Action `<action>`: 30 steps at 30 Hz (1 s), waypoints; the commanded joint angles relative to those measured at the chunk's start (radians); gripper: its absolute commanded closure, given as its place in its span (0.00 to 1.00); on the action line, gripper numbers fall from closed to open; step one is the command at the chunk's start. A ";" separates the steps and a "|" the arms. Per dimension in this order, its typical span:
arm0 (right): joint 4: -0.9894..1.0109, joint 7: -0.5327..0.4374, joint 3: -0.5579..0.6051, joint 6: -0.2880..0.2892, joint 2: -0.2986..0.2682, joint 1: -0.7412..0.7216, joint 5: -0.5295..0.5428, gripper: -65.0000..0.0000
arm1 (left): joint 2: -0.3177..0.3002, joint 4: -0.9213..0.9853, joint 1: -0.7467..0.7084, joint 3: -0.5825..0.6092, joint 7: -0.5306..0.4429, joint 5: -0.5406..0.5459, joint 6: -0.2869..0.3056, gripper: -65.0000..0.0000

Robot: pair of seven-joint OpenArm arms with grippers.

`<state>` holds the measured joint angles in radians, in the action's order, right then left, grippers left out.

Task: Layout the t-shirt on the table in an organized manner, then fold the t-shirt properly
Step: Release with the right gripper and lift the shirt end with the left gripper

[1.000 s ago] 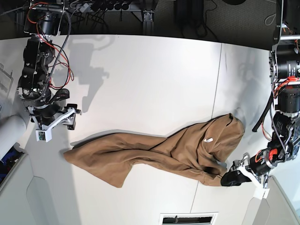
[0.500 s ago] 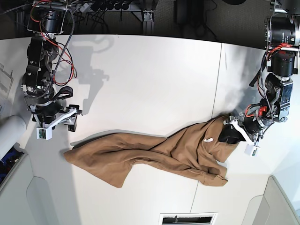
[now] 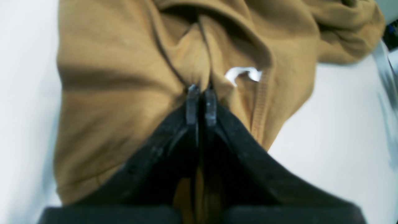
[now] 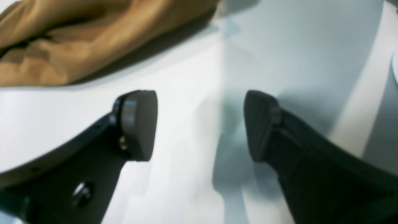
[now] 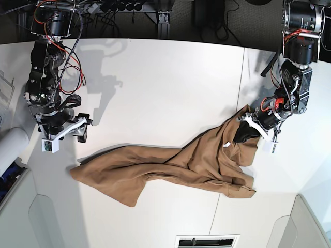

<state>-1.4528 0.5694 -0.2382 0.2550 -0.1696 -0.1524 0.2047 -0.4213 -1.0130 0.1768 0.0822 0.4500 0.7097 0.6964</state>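
Long folds point(image 5: 150, 166) run lengthwise along the tan t-shirt point(image 5: 201, 157). The t-shirt will stay bunched up in a strip when my right gripper pulls its end.
The tan t-shirt point(image 5: 170, 165) lies crumpled and stretched sideways across the white table point(image 5: 165, 88). My left gripper point(image 5: 241, 135) is shut on a fold of the t-shirt point(image 3: 124, 93) near the collar. Its fingertips point(image 3: 192, 102) pinch the cloth just beside the small white tag point(image 3: 244, 74). My right gripper point(image 5: 77, 133) is open and empty, just above the table near the shirt's other end. In the right wrist view the gripper point(image 4: 199, 124) shows wide-open pads point(image 4: 138, 124) and the t-shirt point(image 4: 77, 40) at the upper left.
A thin dark seam point(image 5: 240, 98) crosses the table. A white bin point(image 5: 10, 150) sits at the left edge. Grey-white panels sit at the near corners point(image 5: 310, 222). A vent point(image 5: 207, 241) is at the near edge. Cables and dark gear point(image 5: 129, 8) lie beyond the far edge.
My left gripper has moved from the shirt's near right corner toward the far side, to the collar area, and the shirt's right end has shifted with it. The right arm has barely moved.
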 commanded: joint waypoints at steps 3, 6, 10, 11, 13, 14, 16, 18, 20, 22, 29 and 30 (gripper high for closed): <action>-0.015 -0.001 -0.004 0.015 -0.010 -0.021 0.026 0.34 | -0.007 -0.183 -0.127 0.004 0.095 -0.036 0.002 1.00; -0.015 0.000 -0.004 0.015 -0.009 -0.021 0.077 0.34 | -0.007 -0.373 -0.256 0.004 0.098 -0.002 0.002 1.00; -0.019 0.029 -0.004 0.048 0.024 -0.021 0.092 0.34 | -0.008 -0.570 -0.364 0.004 0.118 0.073 0.002 1.00; -0.019 0.048 -0.003 0.070 0.035 -0.021 0.096 0.34 | -0.008 -0.609 -0.377 0.004 0.129 0.084 0.002 1.00; -0.019 0.077 -0.004 0.123 0.053 -0.016 0.132 0.34 | -0.009 -0.677 -0.382 0.003 0.135 0.087 0.002 1.00; -0.019 0.082 -0.004 0.154 0.060 -0.009 0.162 0.34 | -0.008 -0.705 -0.378 0.003 0.135 0.087 0.002 1.00; -0.027 0.084 -0.003 0.202 0.075 0.012 0.225 0.34 | -0.010 -0.752 -0.367 -0.002 0.135 0.087 0.002 1.00; -0.039 0.087 -0.003 0.224 0.092 0.035 0.254 0.34 | -0.013 -0.779 -0.362 -0.016 0.145 0.086 0.002 1.00; -0.058 0.093 -0.003 0.249 0.116 0.063 0.267 0.34 | -0.014 -0.786 -0.362 -0.042 0.175 0.087 0.002 1.00; -0.069 0.094 -0.003 0.274 0.133 0.090 0.286 0.34 | -0.014 -0.786 -0.363 -0.067 0.227 0.087 0.002 1.00; -0.072 0.095 -0.002 0.300 0.140 0.134 0.354 0.80 | -0.013 -0.786 -0.374 -0.096 0.285 0.216 0.002 1.00; -0.072 0.095 -0.002 0.299 0.140 0.134 0.355 0.84 | -0.013 -0.786 -0.377 -0.096 0.289 0.248 0.002 1.00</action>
<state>-1.5036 0.6842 -0.2382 0.5388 -0.0299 -0.0055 0.5358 -0.4259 -1.7821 -0.2081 -0.0067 0.7624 0.9375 0.6888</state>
